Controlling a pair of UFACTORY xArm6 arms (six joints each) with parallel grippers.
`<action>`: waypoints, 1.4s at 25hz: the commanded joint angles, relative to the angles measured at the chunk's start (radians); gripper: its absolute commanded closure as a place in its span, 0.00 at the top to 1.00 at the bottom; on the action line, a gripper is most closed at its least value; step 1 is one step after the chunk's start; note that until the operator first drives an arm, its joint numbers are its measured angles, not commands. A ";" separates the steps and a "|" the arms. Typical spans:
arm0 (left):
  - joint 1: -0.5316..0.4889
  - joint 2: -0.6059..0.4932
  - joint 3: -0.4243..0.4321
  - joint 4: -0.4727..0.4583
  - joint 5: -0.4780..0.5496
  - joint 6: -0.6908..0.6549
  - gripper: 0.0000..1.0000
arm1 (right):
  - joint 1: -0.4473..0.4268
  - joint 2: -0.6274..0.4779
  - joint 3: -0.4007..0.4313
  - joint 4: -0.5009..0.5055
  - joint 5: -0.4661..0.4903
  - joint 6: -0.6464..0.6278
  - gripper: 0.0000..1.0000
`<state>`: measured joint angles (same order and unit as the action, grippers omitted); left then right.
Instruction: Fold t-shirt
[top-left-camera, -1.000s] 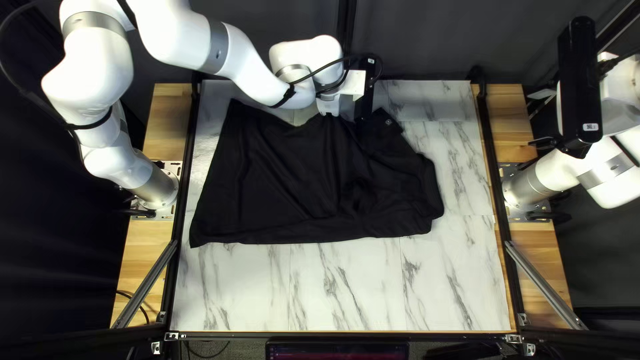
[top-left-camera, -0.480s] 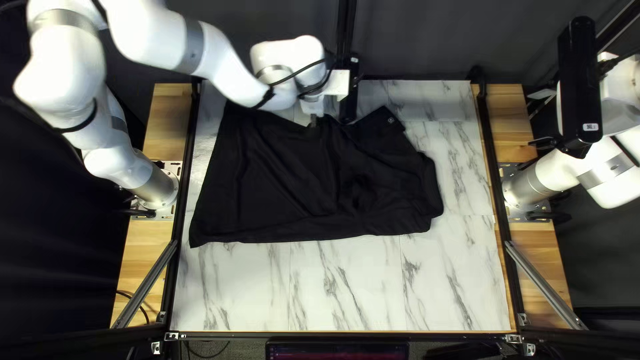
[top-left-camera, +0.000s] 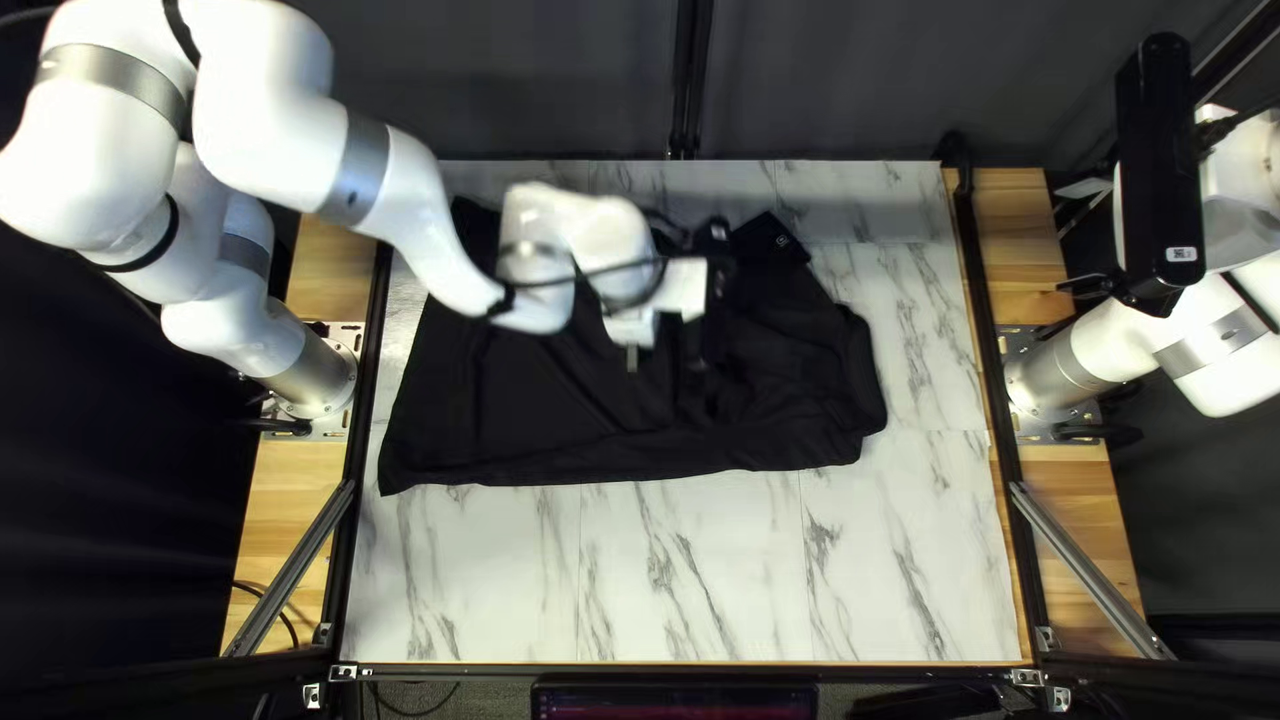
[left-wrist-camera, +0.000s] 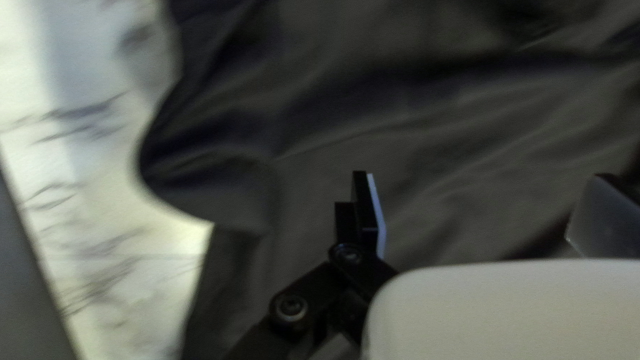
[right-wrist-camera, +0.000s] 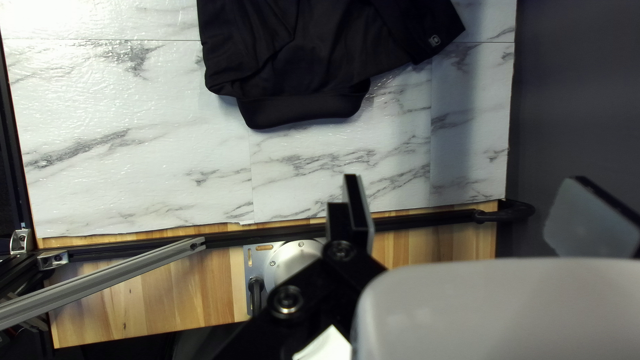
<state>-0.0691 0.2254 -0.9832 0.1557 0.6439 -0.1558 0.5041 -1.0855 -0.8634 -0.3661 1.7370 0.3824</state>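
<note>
My gripper will pull the t-shirt's near edge (top-left-camera: 702, 471) out into a point, because loose folds (top-left-camera: 724, 408) lie behind it. The t-shirt's ends will stay almost where they are.
The black t-shirt (top-left-camera: 560, 414) lies spread on the table, its right part bunched in layers. My left gripper (top-left-camera: 664, 360) hangs over the middle of the shirt in the top left view. In the left wrist view the left gripper (left-wrist-camera: 477, 207) is open above wrinkled black cloth (left-wrist-camera: 427, 140), its fingers wide apart with no cloth gripped. At the right of the top left view, my right gripper (top-left-camera: 1075, 238) is held by the table's right edge. The right gripper (right-wrist-camera: 477, 207) is open and holds nothing; the shirt (right-wrist-camera: 300, 80) lies ahead of it.
Marbled table surface (top-left-camera: 694, 574) shows along the near side and right of the shirt. Black rails (top-left-camera: 994, 400) and wooden strips (top-left-camera: 1087, 534) flank the table. A metal strut (right-wrist-camera: 113, 277) slants over the right-hand wood. My left arm crosses above the shirt's far left part.
My left arm has moved left from the shirt's far edge, then toward the table's near edge, over the cloth. The shirt's far edge near its middle has shifted slightly. The right arm has stayed still.
</note>
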 commanded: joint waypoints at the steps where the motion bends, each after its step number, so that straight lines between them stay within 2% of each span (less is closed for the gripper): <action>1: -0.046 0.052 -0.037 -0.011 0.032 -0.102 1.00 | 0.000 0.000 0.000 0.000 0.000 0.000 1.00; 10: -0.070 0.108 -0.070 -0.074 0.055 -0.123 1.00 | 0.000 0.000 0.000 0.000 0.000 0.000 1.00; 11: -0.068 0.109 -0.070 -0.087 0.053 -0.110 0.95 | 0.000 0.000 0.000 0.000 0.000 0.000 1.00; 14: -0.064 0.123 -0.078 -0.119 0.045 -0.078 0.70 | 0.000 0.000 0.000 0.000 0.000 0.000 1.00; 15: -0.063 0.127 -0.080 -0.126 0.044 -0.071 0.59 | 0.000 0.000 0.000 0.000 0.000 0.000 1.00; 16: -0.061 0.136 -0.087 -0.137 0.042 -0.058 0.43 | 0.000 0.000 0.000 0.000 0.000 0.000 1.00; 18: -0.060 0.153 -0.096 -0.151 0.037 -0.044 0.05 | 0.000 0.000 0.000 0.000 0.000 0.000 1.00; 21: -0.059 0.178 -0.113 -0.172 0.031 -0.024 0.00 | 0.000 0.000 0.000 0.000 0.000 0.000 1.00; 23: -0.059 0.179 -0.114 -0.181 0.033 -0.016 0.00 | 0.000 0.000 0.000 0.000 0.000 0.000 1.00; 30: -0.080 0.093 -0.073 -0.154 0.064 -0.054 0.00 | 0.000 0.000 0.000 0.000 0.000 0.000 1.00; 35: -0.147 0.035 -0.068 -0.110 0.095 -0.131 0.00 | 0.000 0.000 0.000 0.000 0.000 0.000 1.00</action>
<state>-0.1901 0.2821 -1.0522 0.0254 0.7255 -0.2553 0.5041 -1.0855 -0.8634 -0.3661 1.7370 0.3824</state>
